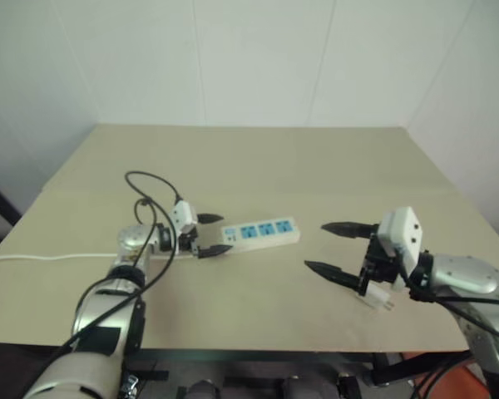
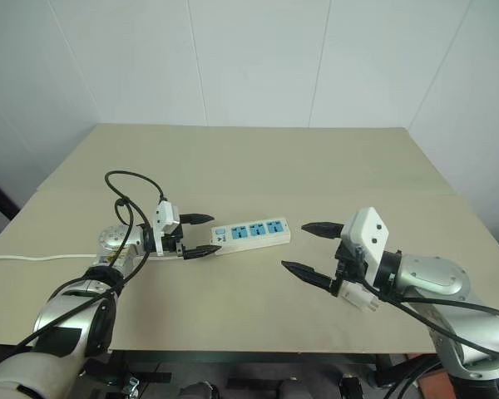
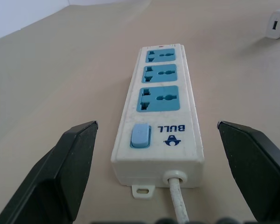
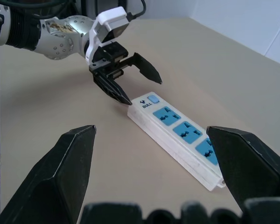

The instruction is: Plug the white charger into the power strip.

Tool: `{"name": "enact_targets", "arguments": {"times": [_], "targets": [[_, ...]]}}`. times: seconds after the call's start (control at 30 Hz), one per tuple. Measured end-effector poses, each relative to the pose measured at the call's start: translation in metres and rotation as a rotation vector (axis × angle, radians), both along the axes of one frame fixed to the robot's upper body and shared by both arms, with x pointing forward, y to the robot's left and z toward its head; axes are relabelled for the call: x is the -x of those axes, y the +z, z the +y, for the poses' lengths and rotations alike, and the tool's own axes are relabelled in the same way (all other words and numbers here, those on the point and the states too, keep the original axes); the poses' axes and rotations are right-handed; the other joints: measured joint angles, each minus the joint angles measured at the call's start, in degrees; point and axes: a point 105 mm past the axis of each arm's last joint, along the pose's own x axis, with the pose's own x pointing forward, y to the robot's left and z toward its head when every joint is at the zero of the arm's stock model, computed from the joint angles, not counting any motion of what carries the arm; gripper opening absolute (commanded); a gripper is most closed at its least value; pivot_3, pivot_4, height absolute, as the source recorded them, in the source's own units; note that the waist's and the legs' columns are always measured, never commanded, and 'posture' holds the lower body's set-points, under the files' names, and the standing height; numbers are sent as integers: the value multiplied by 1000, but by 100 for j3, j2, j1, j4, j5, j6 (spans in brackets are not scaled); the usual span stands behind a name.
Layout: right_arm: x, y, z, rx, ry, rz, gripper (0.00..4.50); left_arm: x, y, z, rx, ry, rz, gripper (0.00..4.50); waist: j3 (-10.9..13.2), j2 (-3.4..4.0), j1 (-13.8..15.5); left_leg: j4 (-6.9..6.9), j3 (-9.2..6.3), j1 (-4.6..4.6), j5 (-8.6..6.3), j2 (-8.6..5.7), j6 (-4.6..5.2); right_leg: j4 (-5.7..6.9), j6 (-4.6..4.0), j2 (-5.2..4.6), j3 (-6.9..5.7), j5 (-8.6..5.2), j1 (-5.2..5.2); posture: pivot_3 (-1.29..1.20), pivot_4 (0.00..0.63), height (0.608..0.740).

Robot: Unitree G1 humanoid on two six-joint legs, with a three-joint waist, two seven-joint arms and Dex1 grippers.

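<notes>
My gripper will move the power strip with the white cord (image 1: 54, 256) trailing along, as the cord leaves the power strip's switch end (image 1: 231, 235) and lies loose along the table.
The power strip (image 1: 262, 231) lies flat near the middle of the table, its three blue socket faces up and its switch end toward my left arm. My left gripper (image 1: 224, 233) is open, with one black finger on each side of the strip's cord end and not touching it. The white charger (image 1: 378, 297) lies on the table to the right, just under my right wrist, with nothing holding it. It also shows in the left wrist view as the charger (image 3: 279, 24) beyond the strip. My right gripper (image 1: 314, 246) is open and empty, and points left toward the strip's far end.
The strip's thin white cord (image 1: 50, 257) runs along the table to its left edge. A black cable (image 1: 145, 179) loops above my left forearm. The tan table (image 1: 258, 158) meets white walls at the back. Its front edge is close under both arms.
</notes>
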Motion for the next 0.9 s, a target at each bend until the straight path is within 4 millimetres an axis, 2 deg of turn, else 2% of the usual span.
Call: {"name": "enact_targets", "arguments": {"times": [0.23,0.47,0.5,0.63,0.9], "targets": [[1,-5,14,21,40,27,4500,-5,-8,-15,-27,19,31,4487,1,-1,17,1,0,3,0,0,0,2,1,1,0,0,0,0,150,740],[1,-8,18,32,30,44,4500,-5,-23,-23,-79,29,100,4487,1,-2,23,0,-1,2,0,0,0,2,1,1,0,0,0,0,150,740],[1,-8,18,33,28,43,4500,-6,-25,-23,-83,36,107,4107,1,-2,24,0,-1,2,0,0,0,2,1,1,0,0,0,0,150,740],[1,-8,18,35,19,44,4500,-8,-25,-22,-74,59,108,3295,1,-2,42,1,-1,9,0,0,0,1,1,1,-1,0,8,0,150,740],[1,-18,18,59,9,66,4500,-6,-26,-24,-24,68,122,3297,1,-2,76,1,-1,8,0,-1,0,-2,2,0,-1,1,8,0,150,740]]}}
